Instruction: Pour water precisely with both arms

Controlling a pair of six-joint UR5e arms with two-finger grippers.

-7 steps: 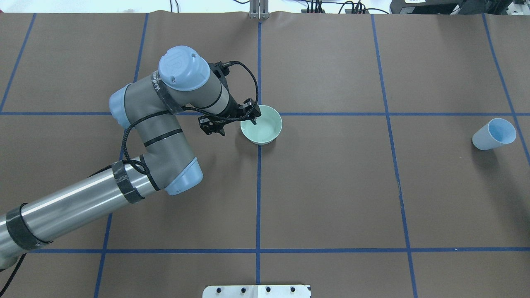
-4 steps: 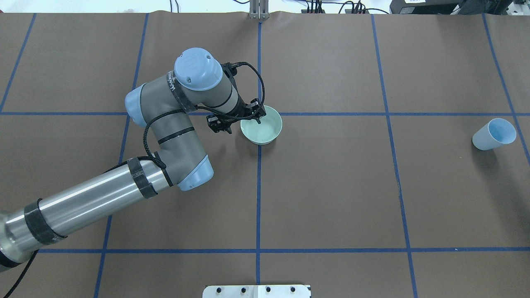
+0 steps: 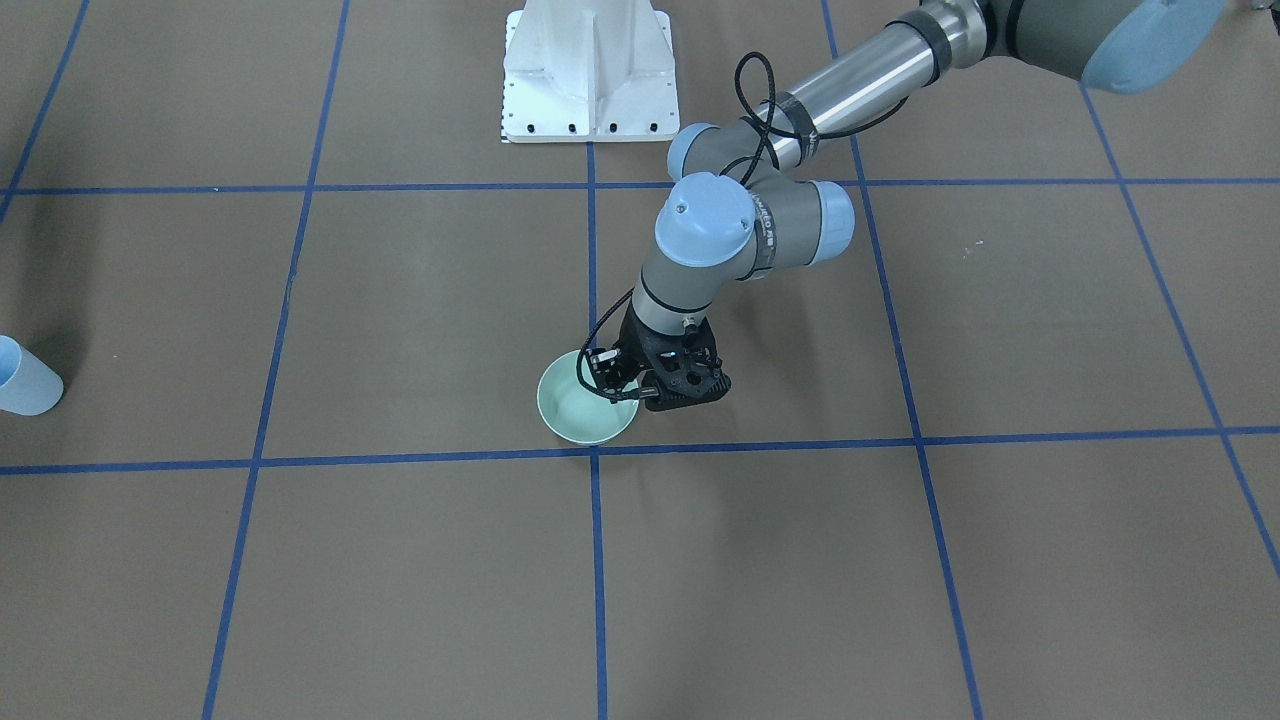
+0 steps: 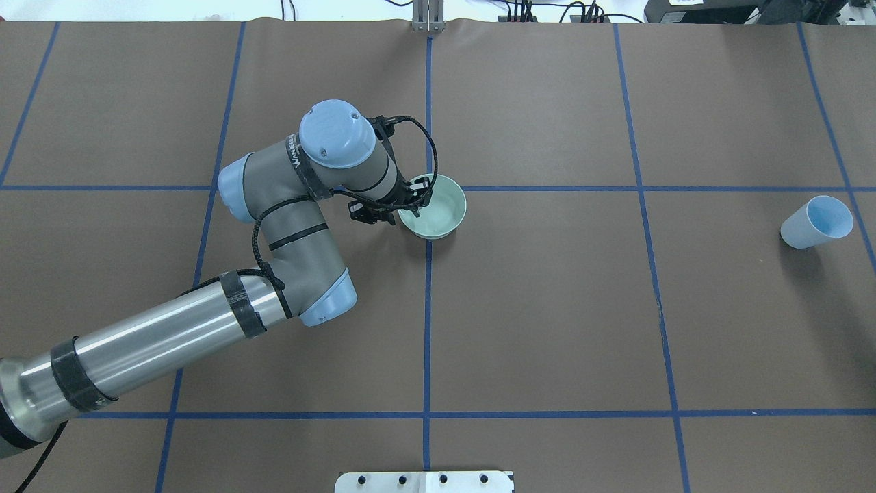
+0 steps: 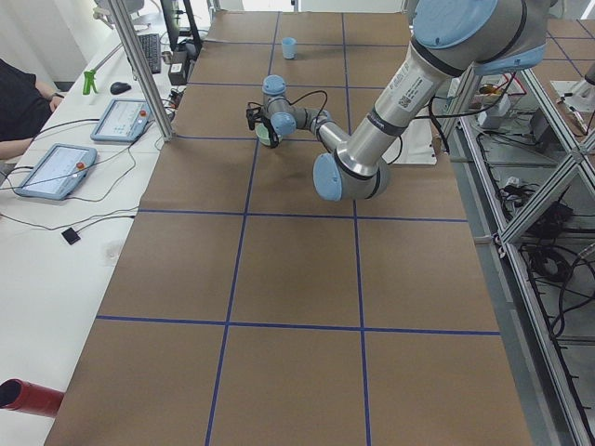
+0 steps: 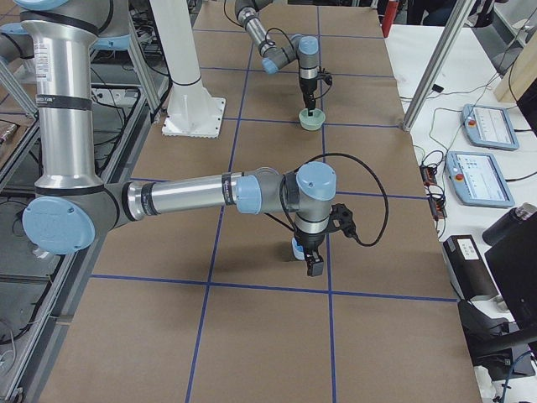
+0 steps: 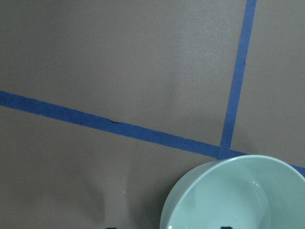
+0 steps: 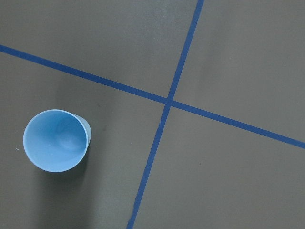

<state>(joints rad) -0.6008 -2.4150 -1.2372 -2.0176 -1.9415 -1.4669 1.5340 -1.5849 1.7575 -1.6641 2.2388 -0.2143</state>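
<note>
My gripper should expect water that ripples when it carries the pale green bowl [image 3: 582, 408], because a small glint [image 7: 257, 184] and a faint curved edge show inside the bowl.
A pale green bowl [image 4: 441, 212] stands at the table's middle on a blue tape crossing. My left gripper [image 4: 397, 200] is closing and straddles the bowl's left rim, one finger inside and one outside; the left wrist view shows the bowl [image 7: 228, 195] with a fingertip on each side of its rim. A light-blue cup [image 4: 818, 220] stands upright far to the right. My right gripper [image 6: 311, 267] shows only in the exterior right view, above the cup [image 8: 56, 140]; I cannot tell if it is open. I cannot make out any water.
The white pedestal [image 3: 590, 70] is at the robot's edge of the table. Brown paper with blue tape lines covers the table. Control tablets [image 5: 56, 169] and cables lie on a side bench, where a person [image 5: 23, 102] sits.
My left arm has swung right and come down at the bowl. Its fingers now sit lower over the rim. The bowl and the cup have not moved.
</note>
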